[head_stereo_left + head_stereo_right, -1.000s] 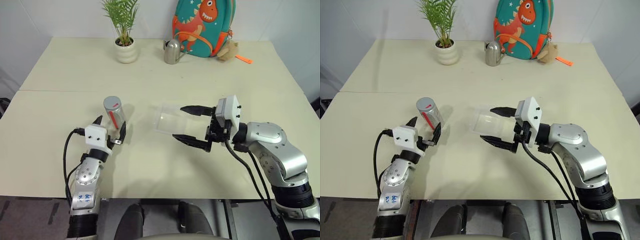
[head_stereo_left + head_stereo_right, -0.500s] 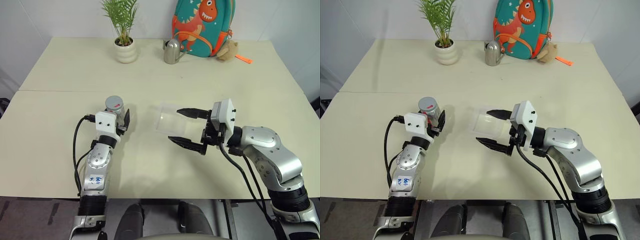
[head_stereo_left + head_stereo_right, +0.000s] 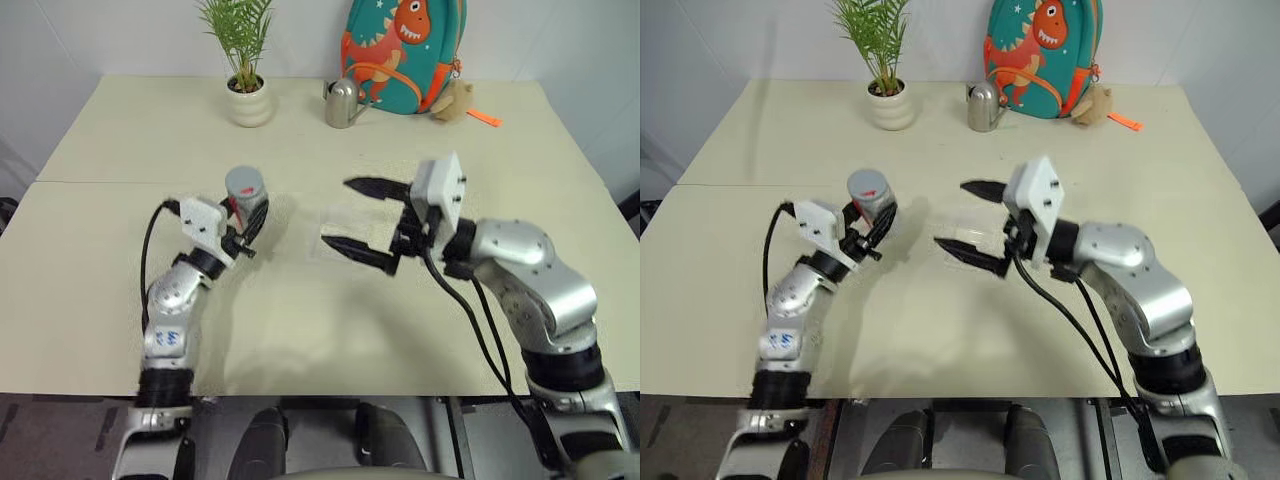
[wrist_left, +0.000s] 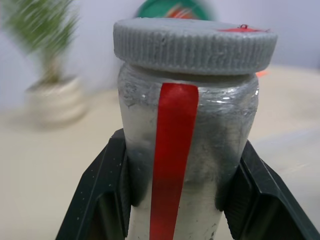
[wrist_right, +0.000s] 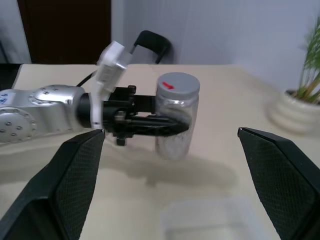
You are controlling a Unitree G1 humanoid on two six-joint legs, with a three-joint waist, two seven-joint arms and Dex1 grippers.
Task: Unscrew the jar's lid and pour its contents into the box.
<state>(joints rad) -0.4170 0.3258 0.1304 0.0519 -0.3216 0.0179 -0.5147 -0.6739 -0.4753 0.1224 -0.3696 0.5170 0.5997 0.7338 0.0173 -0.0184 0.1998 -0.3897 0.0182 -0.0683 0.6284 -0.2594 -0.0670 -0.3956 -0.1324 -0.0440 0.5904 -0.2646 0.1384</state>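
Note:
I should hold the jar steady with my left gripper, which clamps the jar's body [image 3: 244, 206] below the closed grey lid, while my right gripper twists the lid [image 3: 243, 179] open.
My left gripper [image 3: 246, 214] is shut on the jar [image 3: 245, 196], a small clear jar with a red stripe, and holds it upright above the table. The grey lid [image 4: 195, 45] is on the jar, and black fingers [image 4: 100, 200] press both of its sides. I cannot make out the contents through the wall. My right gripper [image 3: 336, 212] is open and points at the jar from the right, a short gap away, with nothing between its fingers. The clear box [image 5: 215, 220] lies on the table below the right gripper.
At the table's far edge stand a white plant pot [image 3: 247, 100], a shiny metal watering can [image 3: 343, 103], a dinosaur backpack [image 3: 400, 50] and a small plush toy [image 3: 455, 98]. A seam [image 3: 90, 182] runs across the table on the left.
My left gripper closed on the jar and raised it off the table. My right gripper stayed open, rose and moved left toward the jar, above the box.

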